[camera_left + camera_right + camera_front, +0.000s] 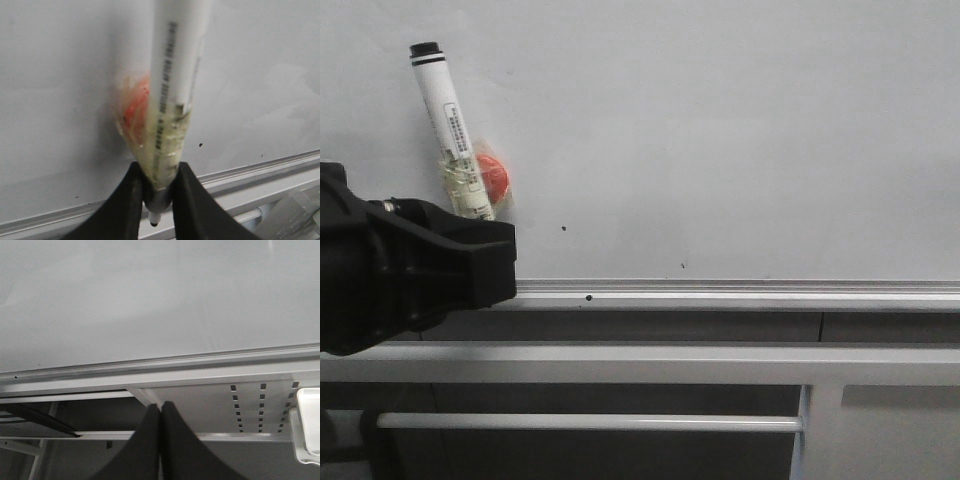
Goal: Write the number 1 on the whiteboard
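Note:
I should take the pen's free upper end (434, 84) with my right gripper before writing number 1, because my left gripper is gripping the marker pen close to its dark tip.
The whiteboard (720, 130) fills the upper front view as a plain white glossy board with a silver lower rail (740, 295). My left gripper (485, 235) is at the left, shut on a white marker pen (448, 130) that sticks up in front of the board, leaning slightly left. A red-orange lump (492, 176) is taped to the pen. In the left wrist view the fingers (132, 200) clamp the taped pen (175, 90), and its dark tip pokes out behind them. My right gripper (161, 407) is shut on nothing, below the board (150, 300). The number 1 is out of view.
A few small black specks (564, 228) dot the board near the rail. Grey bars (620, 362) and a white rod (590, 422) run below it. The right wrist view shows a perforated grey panel (260, 405) and a white tray edge (307, 425).

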